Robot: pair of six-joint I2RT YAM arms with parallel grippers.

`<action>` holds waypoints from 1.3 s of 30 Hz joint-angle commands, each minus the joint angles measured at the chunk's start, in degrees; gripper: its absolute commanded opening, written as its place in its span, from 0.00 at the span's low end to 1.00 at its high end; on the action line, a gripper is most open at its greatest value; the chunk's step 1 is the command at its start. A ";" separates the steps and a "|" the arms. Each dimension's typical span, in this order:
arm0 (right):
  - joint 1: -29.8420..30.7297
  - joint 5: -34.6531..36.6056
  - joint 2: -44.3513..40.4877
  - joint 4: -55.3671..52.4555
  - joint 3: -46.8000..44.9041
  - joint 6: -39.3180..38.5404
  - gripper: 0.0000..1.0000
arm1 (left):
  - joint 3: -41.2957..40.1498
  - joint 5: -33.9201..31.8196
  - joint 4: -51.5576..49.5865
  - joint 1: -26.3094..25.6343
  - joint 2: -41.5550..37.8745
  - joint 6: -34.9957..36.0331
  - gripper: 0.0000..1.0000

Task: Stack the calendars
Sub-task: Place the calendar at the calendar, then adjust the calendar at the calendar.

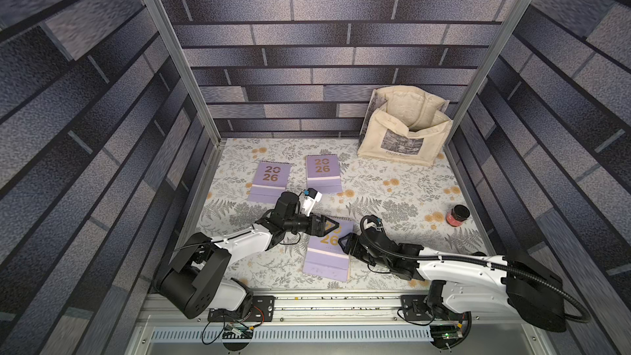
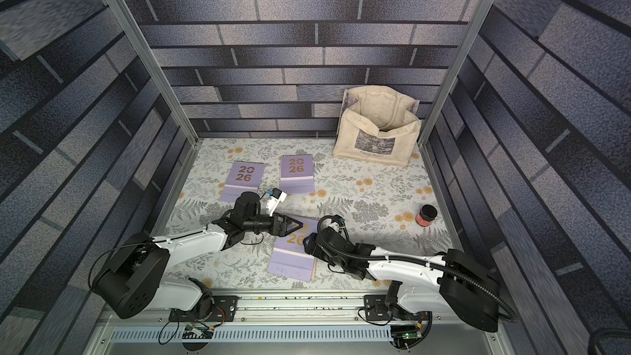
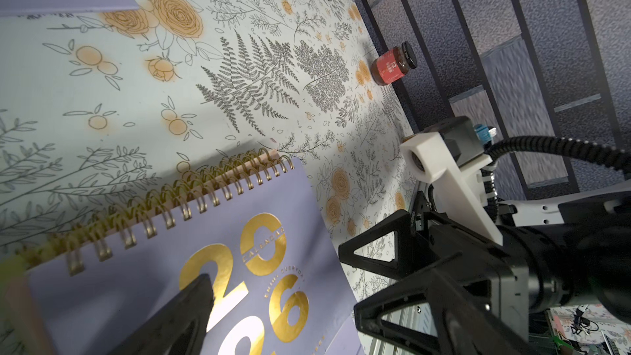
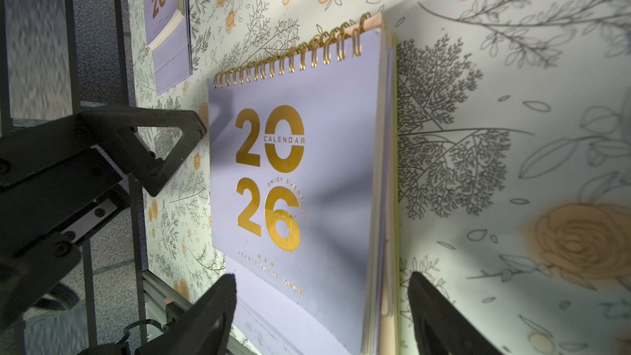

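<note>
The stack's spiral end [image 1: 344,219] is crowded by both my grippers, so my left gripper should retreat and come in at the stack's long edge [image 1: 307,262] beside the lower flap.
A stack of calendars [image 1: 327,257] lies near the front middle, lavender "2026" cover on top. In the right wrist view, peach and yellow-green edges [image 4: 396,165] show under that cover [image 4: 300,172]. Two more lavender calendars [image 1: 269,182] [image 1: 322,174] lie flat and apart at the back left. My left gripper [image 1: 329,228] hovers open over the stack's spiral end, one fingertip [image 3: 191,305] above the gold digits. My right gripper [image 4: 324,315] is open, its fingers standing either side of the stack's right edge without touching it.
A cream tote bag [image 1: 403,131] stands open in the back right corner. A small red jar with a black lid [image 1: 457,215] sits by the right wall. The two grippers are close together over the stack, and the cell walls enclose the floral mat [image 1: 392,199].
</note>
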 commanded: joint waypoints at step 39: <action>-11.26 -11.21 15.11 -8.70 15.70 -11.19 0.92 | -19.97 -14.05 -18.80 -4.15 -30.78 -10.18 1.00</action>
